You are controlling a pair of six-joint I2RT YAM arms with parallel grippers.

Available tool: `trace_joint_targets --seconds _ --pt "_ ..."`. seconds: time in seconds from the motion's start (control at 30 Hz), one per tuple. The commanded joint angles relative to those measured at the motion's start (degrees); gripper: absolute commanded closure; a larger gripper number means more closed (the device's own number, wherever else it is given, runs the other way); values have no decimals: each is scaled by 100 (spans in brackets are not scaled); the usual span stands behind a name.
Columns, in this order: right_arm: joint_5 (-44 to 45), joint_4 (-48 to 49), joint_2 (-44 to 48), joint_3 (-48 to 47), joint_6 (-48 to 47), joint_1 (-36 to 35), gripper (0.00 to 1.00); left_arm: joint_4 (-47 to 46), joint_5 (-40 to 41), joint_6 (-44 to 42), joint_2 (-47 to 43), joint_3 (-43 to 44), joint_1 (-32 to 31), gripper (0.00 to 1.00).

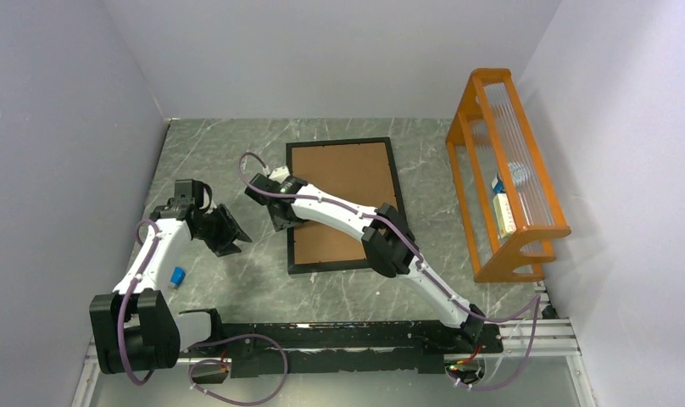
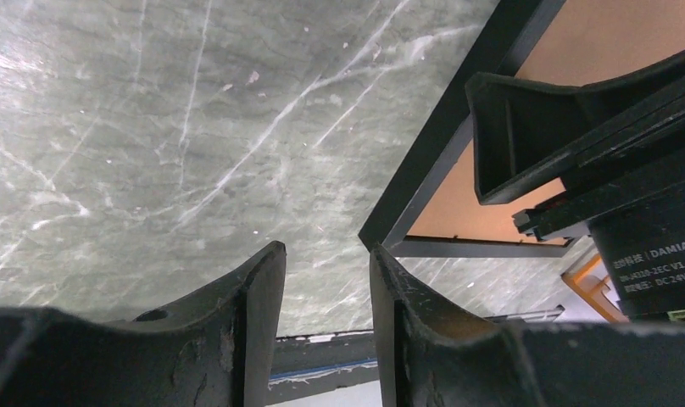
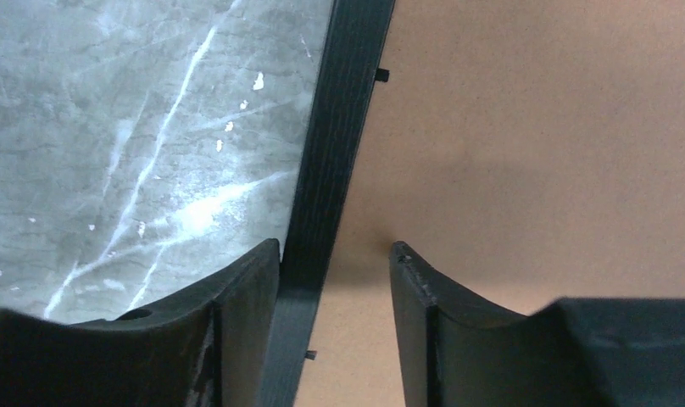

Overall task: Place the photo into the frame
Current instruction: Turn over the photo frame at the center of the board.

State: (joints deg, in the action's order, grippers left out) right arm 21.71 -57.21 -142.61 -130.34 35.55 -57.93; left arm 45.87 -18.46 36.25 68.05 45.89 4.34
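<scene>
The frame is lying flat with its brown backing board (image 1: 348, 176) up. Next, my left gripper takes hold of the rail (image 1: 289, 158) next to my right gripper to help tip the frame upright.
The black frame (image 1: 342, 142) lies flat in the middle of the table, with a plain brown backing board (image 1: 348, 182) filling it. The photo is out of view. My right gripper (image 1: 280, 219) hangs low over the frame's left rail (image 3: 339, 127). It is open, straddling the rail: one finger sits outside over the table and the other over the board (image 3: 534, 153), with a gap left. My left gripper (image 1: 229, 233) hovers over bare table just left of the frame's near left corner (image 2: 441, 144). It (image 2: 326, 248) is open with nothing between its fingers.
An orange wooden rack (image 1: 504, 170) stands at the right, with a clear ribbed panel and small items inside. A small blue thing (image 1: 177, 275) lies beside the left arm. Grey walls close the table at left, back and right. The arms' black base rail (image 1: 348, 335) runs along the near edge.
</scene>
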Motion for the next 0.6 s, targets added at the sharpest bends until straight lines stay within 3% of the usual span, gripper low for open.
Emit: trace_joint_targets --seconds 0.0,0.17,0.3,0.43,0.57 --pt "438 -818 -139 -232 144 -48 52 -57 -404 165 -178 -71 37 54" --pt "520 -1162 223 355 516 -88 68 -209 -718 243 -251 -308 32 56" --pt "90 -1048 767 1302 672 -83 79 -366 -991 301 -282 -496 32 57" --pt "-219 -521 1585 2456 550 -102 82 -488 -1241 357 -274 -612 33 56" --pt "-625 -344 1873 2749 367 -81 84 -873 -1604 546 -274 -729 33 52"
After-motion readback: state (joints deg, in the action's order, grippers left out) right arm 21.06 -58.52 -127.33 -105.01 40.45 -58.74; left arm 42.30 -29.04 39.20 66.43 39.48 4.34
